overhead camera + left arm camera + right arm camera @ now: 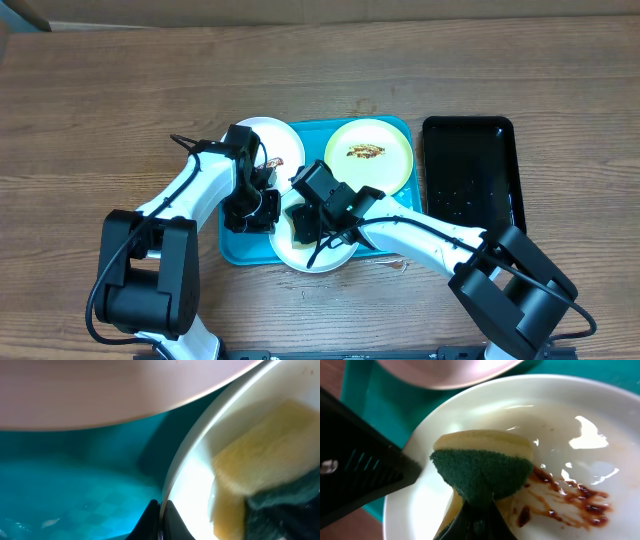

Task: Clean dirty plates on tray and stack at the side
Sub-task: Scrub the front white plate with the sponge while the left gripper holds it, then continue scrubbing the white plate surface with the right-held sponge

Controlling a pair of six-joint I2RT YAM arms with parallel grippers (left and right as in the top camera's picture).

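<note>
My left gripper is near the sponge [482, 467], which has brown sauce beside it, so next my right gripper wipes back over the sauce [570, 497] toward the yellow-green plate.
The turquoise tray [244, 250] holds three plates. A white plate [340, 255] at its front edge has a brown sauce smear [570, 497]. My left gripper [161, 521] is shut on this plate's rim [172, 477]. My right gripper [479, 522] is shut on a yellow and green sponge [482, 462] pressed on the same plate [470, 405]. Another white plate [278, 140] lies at the tray's back left. The pale yellow-green plate [368, 152], smeared with sauce, lies at the back right.
A black tray [470, 180] lies right of the turquoise tray. The wooden table [100, 110] surrounds both. Both arms cross over the tray's front half.
</note>
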